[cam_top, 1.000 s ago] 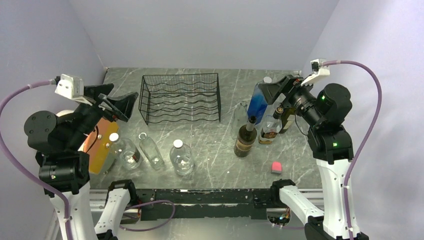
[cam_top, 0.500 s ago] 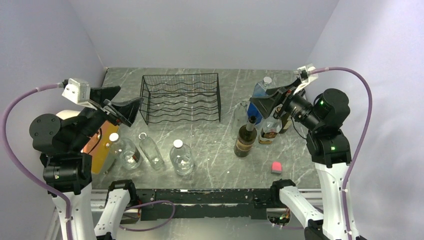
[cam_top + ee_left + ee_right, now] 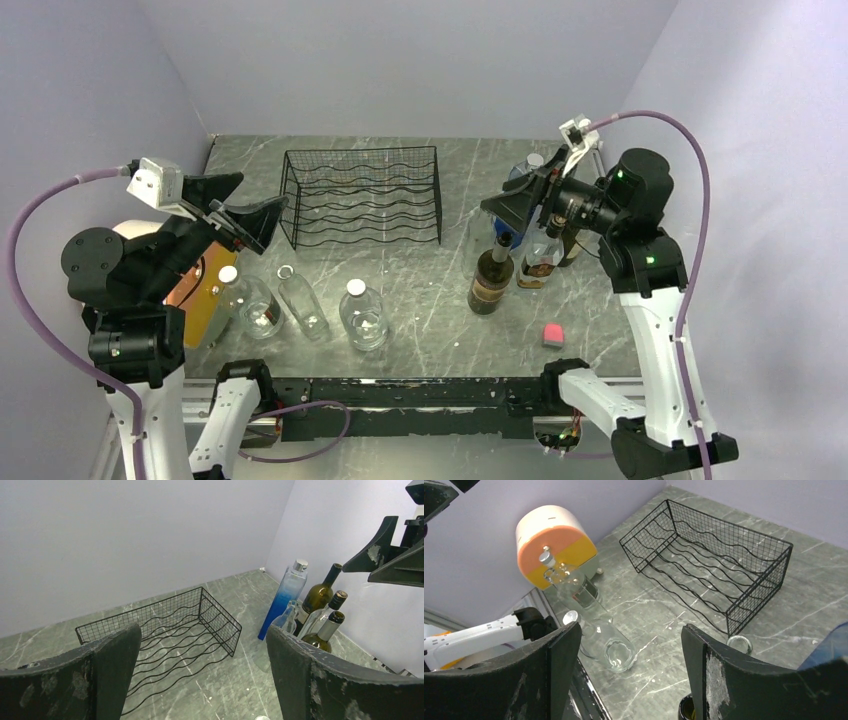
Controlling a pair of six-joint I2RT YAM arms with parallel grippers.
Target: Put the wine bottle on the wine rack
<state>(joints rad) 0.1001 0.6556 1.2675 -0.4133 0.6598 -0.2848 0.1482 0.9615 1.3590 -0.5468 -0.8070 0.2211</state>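
Observation:
The front middle clear glass bottle (image 3: 365,319) stands upright and apart from its neighbours, so my right gripper goes on moving toward its white cap (image 3: 356,287) before it closes there.
The black wire wine rack (image 3: 362,197) stands at the back middle of the table and holds nothing; it also shows in the left wrist view (image 3: 165,625) and the right wrist view (image 3: 719,565). A dark green wine bottle (image 3: 491,275) stands upright at the right, in front of other bottles. My right gripper (image 3: 510,207) is open and empty, hovering just above and behind that bottle's neck; the bottle's mouth (image 3: 686,711) shows by the right finger. My left gripper (image 3: 245,205) is open and empty, held high left of the rack, facing it (image 3: 200,635).
A blue bottle (image 3: 515,195), a clear labelled bottle (image 3: 540,258) and a dark bottle (image 3: 575,240) cluster at the right. Three clear glass bottles (image 3: 302,300) stand front left beside an orange-and-white device (image 3: 190,290). A pink cube (image 3: 552,334) lies front right.
My right gripper has swung left and forward, from over the blue bottle to above the wine bottle's neck. My left gripper shifted slightly right and down.

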